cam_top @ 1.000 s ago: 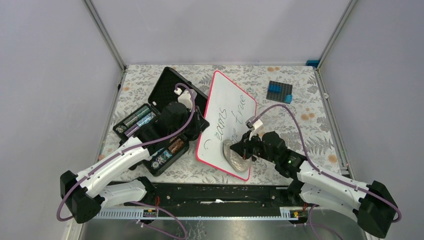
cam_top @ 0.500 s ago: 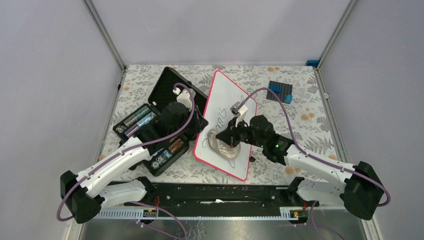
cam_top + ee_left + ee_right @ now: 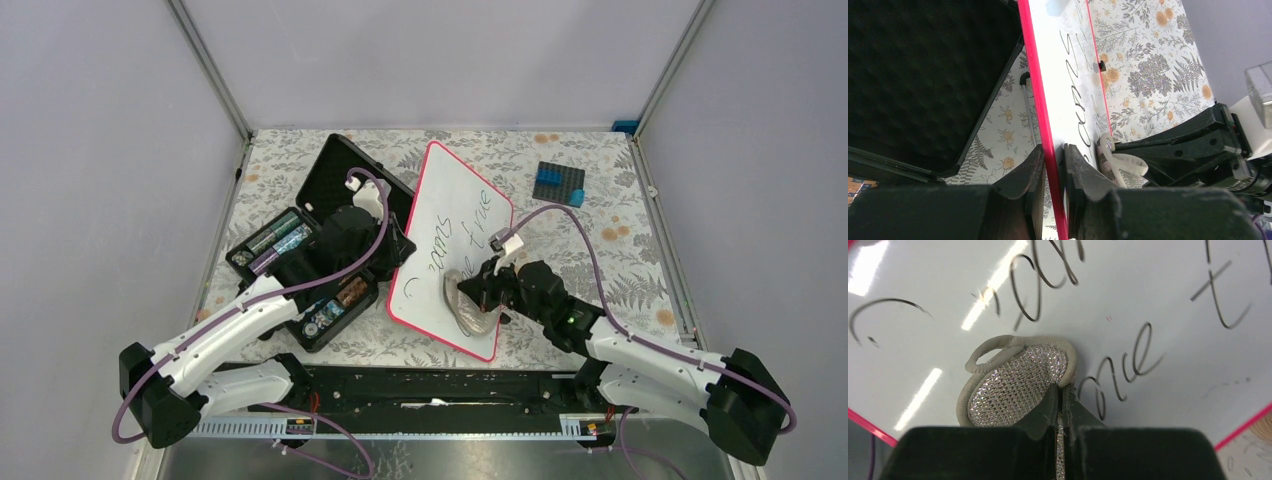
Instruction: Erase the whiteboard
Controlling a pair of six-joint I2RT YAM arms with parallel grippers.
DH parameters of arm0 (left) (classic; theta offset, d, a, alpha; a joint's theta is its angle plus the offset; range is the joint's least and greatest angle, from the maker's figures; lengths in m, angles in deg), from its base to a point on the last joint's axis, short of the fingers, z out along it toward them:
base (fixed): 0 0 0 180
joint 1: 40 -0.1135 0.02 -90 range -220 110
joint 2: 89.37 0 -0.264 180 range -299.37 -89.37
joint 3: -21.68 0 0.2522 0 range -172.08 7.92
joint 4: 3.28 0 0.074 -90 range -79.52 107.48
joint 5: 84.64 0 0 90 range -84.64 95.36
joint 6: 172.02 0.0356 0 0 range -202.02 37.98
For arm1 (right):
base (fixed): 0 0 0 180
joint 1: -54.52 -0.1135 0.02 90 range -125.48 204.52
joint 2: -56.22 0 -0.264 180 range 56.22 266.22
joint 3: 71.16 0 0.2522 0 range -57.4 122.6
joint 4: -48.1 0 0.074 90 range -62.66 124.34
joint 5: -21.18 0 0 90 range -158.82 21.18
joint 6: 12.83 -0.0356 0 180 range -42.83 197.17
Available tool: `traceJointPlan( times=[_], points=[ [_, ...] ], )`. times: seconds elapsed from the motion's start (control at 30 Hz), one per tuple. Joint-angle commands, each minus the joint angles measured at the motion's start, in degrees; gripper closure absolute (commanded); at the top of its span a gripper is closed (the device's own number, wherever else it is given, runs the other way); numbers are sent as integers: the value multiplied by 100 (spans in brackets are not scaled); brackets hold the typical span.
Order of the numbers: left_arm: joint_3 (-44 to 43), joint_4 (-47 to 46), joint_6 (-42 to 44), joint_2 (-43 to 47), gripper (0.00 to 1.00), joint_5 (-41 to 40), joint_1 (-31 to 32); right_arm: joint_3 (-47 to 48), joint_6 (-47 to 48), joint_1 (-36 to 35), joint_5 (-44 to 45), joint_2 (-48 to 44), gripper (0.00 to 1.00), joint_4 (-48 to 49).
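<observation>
I should use my right gripper to wipe the cloth back over a curved black stroke toward the red-pink rim, because that stroke lies past the cloth's beige border.
The whiteboard, white with a red-pink rim, lies slanted beside the open case, and black handwriting runs across it. My left gripper is shut on the board's left rim; in the left wrist view its jaws clamp the red edge. My right gripper is shut on a glittery grey cloth with a beige border. The cloth is pressed flat on the board near its front end, just left of the written "one". The cloth also shows in the left wrist view.
A black foam-lined case lies open left of the board, with small colourful things in its trays. A blue block on a black plate sits at the back right. Metal frame posts rise at the back corners.
The right gripper swept the cloth left across the board's near end, then came back to the right. The board shifted slightly. The left gripper kept its hold.
</observation>
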Motion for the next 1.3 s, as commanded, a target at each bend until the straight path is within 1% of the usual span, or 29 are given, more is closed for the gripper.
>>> traceJointPlan(
  times=[0.0,0.07,0.17,0.2,0.33,0.47,0.67,0.77,0.87,0.97,1.13,1.27],
  points=[
    [-6,-213,190,168,100,234,150,-246,178,-43,658,-223,100,-1110],
    [5,-222,156,178,100,241,150,10,303,-44,344,-110,100,-1101],
    [-11,-227,144,186,100,251,150,573,435,-96,-552,325,100,-895],
    [-12,-223,144,187,100,244,150,748,438,-147,-722,463,100,-761],
    [-12,-227,76,162,100,234,149,1501,548,-599,-815,756,100,-351],
    [-12,-267,-28,160,100,243,172,1917,523,-720,-1126,1027,100,-113],
    [-46,-281,-84,80,100,234,243,2340,817,-1023,-1543,1518,100,-337],
    [-86,-301,-79,-3,100,234,290,2336,1026,-1207,-1633,1548,100,-336],
    [-132,-301,-64,-41,100,204,325,2211,1120,-1222,-1803,1517,100,-356],
    [-144,-288,-40,-4,100,139,332,1911,1158,-1227,-1671,1391,100,-463],
    [-72,-285,-33,105,100,59,328,974,963,-1208,-383,900,100,-565],
    [-64,-230,-51,124,100,59,332,540,758,-1060,329,643,100,-724]
  ],
)
